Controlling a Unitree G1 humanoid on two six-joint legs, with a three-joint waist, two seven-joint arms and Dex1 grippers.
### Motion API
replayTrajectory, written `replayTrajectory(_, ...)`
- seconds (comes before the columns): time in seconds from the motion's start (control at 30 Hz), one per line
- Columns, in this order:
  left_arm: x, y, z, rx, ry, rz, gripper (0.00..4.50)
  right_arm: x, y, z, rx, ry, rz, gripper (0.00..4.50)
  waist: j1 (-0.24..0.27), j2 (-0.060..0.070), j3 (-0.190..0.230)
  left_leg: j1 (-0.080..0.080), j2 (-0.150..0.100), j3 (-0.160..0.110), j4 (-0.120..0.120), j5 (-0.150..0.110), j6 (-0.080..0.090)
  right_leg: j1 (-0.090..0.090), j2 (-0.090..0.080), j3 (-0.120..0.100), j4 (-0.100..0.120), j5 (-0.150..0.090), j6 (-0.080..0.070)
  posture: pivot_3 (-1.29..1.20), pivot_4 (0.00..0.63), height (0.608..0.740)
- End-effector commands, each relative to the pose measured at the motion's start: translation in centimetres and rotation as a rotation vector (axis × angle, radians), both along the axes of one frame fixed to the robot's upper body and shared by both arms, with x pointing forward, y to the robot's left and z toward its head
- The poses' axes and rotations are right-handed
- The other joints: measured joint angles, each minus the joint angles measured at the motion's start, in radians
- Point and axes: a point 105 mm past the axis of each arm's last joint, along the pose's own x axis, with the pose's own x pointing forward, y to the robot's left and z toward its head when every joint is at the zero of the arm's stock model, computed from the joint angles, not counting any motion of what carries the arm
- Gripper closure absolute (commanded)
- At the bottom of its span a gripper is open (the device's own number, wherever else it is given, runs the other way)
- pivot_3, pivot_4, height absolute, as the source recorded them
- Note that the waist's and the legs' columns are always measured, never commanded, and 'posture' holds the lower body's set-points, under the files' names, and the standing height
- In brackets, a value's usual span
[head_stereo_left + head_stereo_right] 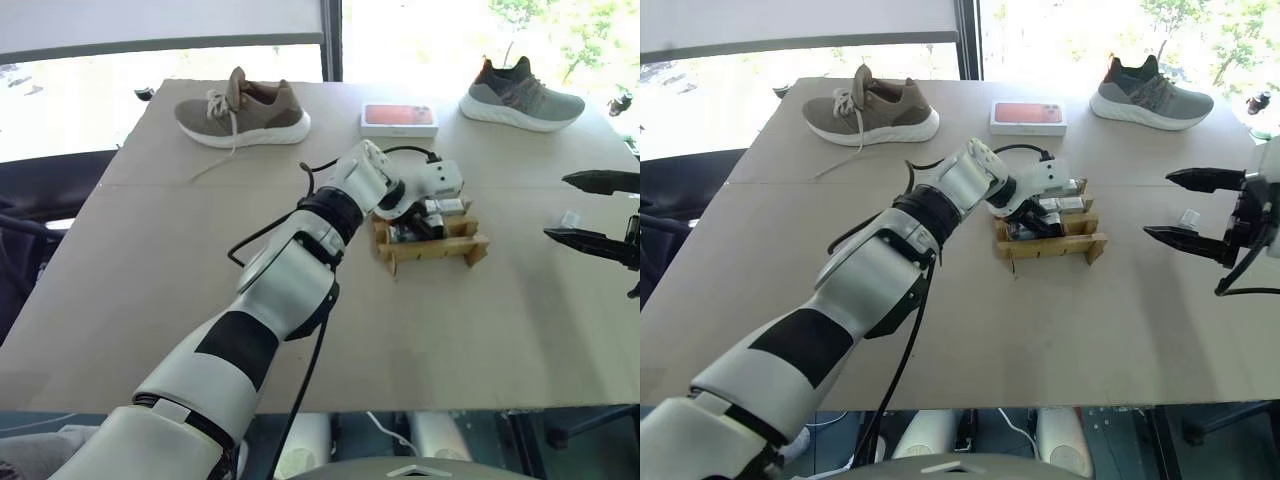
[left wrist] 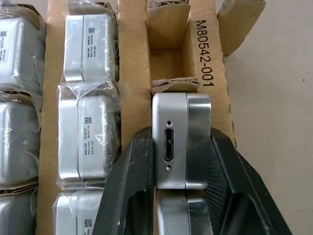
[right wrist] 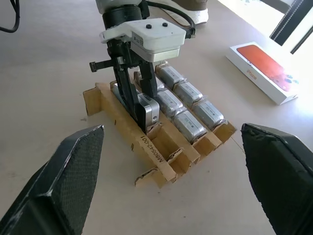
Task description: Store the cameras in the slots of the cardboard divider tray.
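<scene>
My left gripper is crowding the empty slot [image 1: 461, 226], so it should open and move away before my right gripper brings the loose camera to that slot.
The cardboard divider tray [image 1: 470, 250] lies mid-table. Several plastic-wrapped silver cameras [image 3: 188, 93] fill its two farther rows. My left gripper [image 3: 139, 105] reaches down over the tray's outer row, shut on a bare silver camera [image 2: 181, 142] with a small port on its face. That camera sits low between the strips, beside the strip printed M80542-001 [image 2: 208, 54]; whether it rests on the bottom I cannot tell. An empty slot [image 2: 168, 63] lies just beyond it. My right gripper [image 1: 1160, 205] hovers open to the right of the tray, holding nothing.
A flat white box with a red top [image 1: 399, 120] lies behind the tray. A brown shoe [image 1: 243, 112] stands at the back left and a grey shoe [image 1: 522, 100] at the back right. A black cable [image 1: 405, 152] loops by the left wrist.
</scene>
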Motion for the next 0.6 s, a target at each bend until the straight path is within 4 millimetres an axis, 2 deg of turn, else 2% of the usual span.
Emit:
replayTrajectory(0.03,0.9,1.2,0.5,0.052,-0.040,0.039,3.75,0.0,0.1,1.3,-0.017,-0.053,0.010,0.05,-0.001,0.000,0.000,0.000,0.000,0.000,0.000,0.000,0.000,0.000,0.000,0.000,0.000,0.000,0.000,0.00,0.150,0.740)
replayTrajectory(0.33,1.0,1.3,-0.2,0.104,-0.072,0.033,3.75,0.0,0.4,1.1,-0.024,-0.042,0.029,0.05,-0.004,0.000,0.000,0.001,0.000,0.001,0.001,0.000,0.000,-0.001,0.000,0.002,0.002,0.000,0.000,0.00,0.150,0.740)
replayTrajectory(0.4,1.0,0.8,0.3,0.074,-0.081,0.030,3.75,0.0,0.5,1.1,-0.023,-0.041,0.031,0.05,-0.004,0.000,0.000,0.001,0.000,0.001,0.001,0.000,0.000,-0.001,0.000,0.002,0.003,0.000,0.000,0.00,0.150,0.740)
replayTrajectory(0.47,0.8,0.2,1.3,0.037,-0.076,0.024,2.72,0.0,0.6,1.0,-0.022,-0.038,0.031,0.00,-0.004,0.000,0.000,0.001,0.000,0.001,0.002,0.000,0.000,-0.001,0.000,0.002,0.004,0.000,0.000,0.00,0.150,0.740)
replayTrajectory(0.53,0.7,-0.2,2.5,-0.004,-0.073,0.026,2.06,-0.1,0.6,0.9,-0.021,-0.036,0.030,0.00,-0.003,0.000,0.000,0.001,0.000,0.001,0.002,0.000,0.000,-0.001,0.000,0.002,0.005,0.000,0.000,0.00,0.150,0.740)
replayTrajectory(0.57,0.5,-0.4,3.2,-0.022,-0.062,0.016,1.41,-0.2,0.6,0.9,-0.019,-0.034,0.025,0.00,-0.003,0.000,0.000,0.001,0.000,0.001,0.002,0.000,0.000,-0.001,0.000,0.003,0.005,0.000,0.000,0.00,0.150,0.740)
replayTrajectory(0.6,0.3,-0.4,3.6,-0.031,-0.055,0.008,1.00,-0.2,0.6,0.8,-0.019,-0.033,0.021,0.00,-0.003,0.000,0.000,0.001,0.000,0.001,0.002,0.000,0.000,-0.001,0.000,0.002,0.005,0.000,0.000,0.00,0.150,0.740)
